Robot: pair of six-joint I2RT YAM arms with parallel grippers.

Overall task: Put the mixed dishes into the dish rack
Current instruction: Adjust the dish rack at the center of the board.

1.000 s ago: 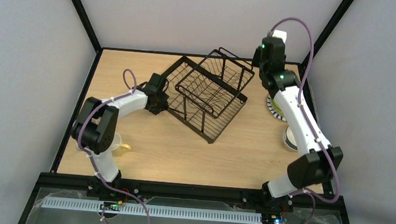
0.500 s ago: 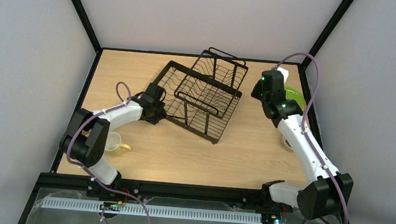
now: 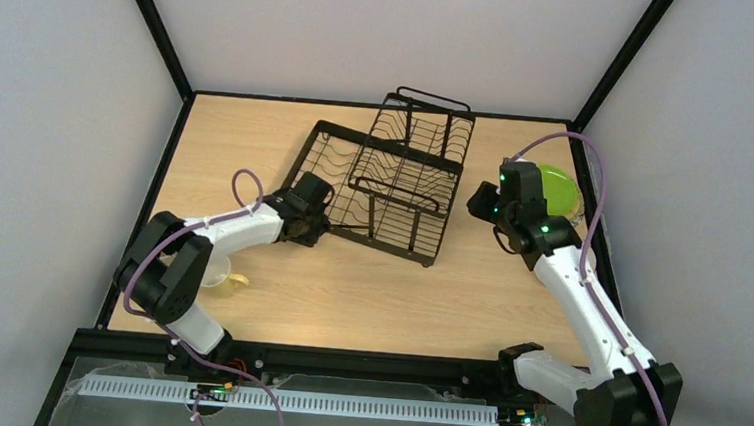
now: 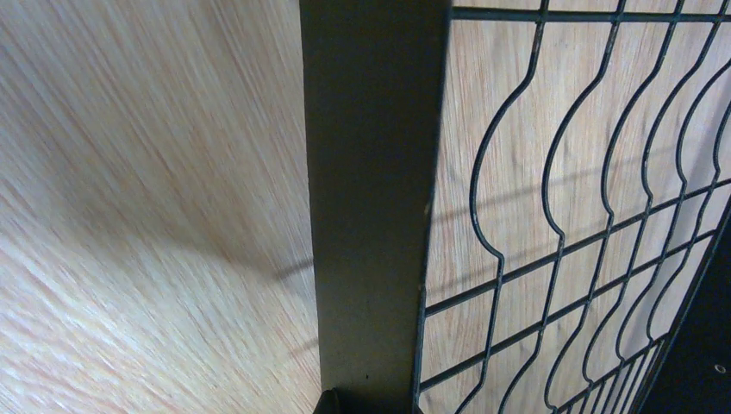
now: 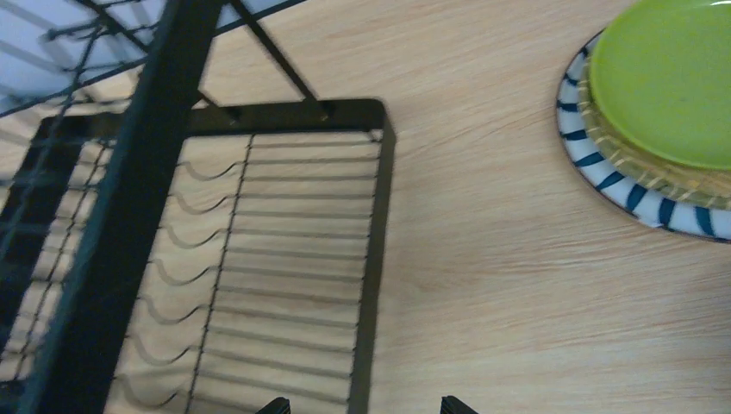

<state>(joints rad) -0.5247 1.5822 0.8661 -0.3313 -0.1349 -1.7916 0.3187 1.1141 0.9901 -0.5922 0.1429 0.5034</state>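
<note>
The dish rack slants, its side (image 3: 447,213) short of my right gripper; my left gripper should slide it over, then grip its near corner.
The black wire dish rack (image 3: 396,174) lies on the table's middle, turned at an angle. My left gripper (image 3: 312,219) is shut on the flat frame bar (image 4: 371,198) at the rack's near-left corner. My right gripper (image 3: 478,202) hovers open by the rack's right side. In the right wrist view its fingertips (image 5: 274,404) straddle the rack's frame edge (image 5: 377,259) without touching it. A lime green plate (image 5: 664,86) tops a tan plate (image 5: 634,166) and a plate with a blue-striped rim (image 5: 595,159) at the far right. A pale yellow mug (image 3: 220,274) sits behind my left arm.
The plate stack (image 3: 558,189) sits close to the right wall post. Black frame posts run along both side walls. Bare wooden table (image 3: 367,293) stretches between the rack and the arm bases.
The rack has swung round and settled flatter, its near-left corner carried right by my left gripper. My right arm has drawn back from the far corner, uncovering the green plate.
</note>
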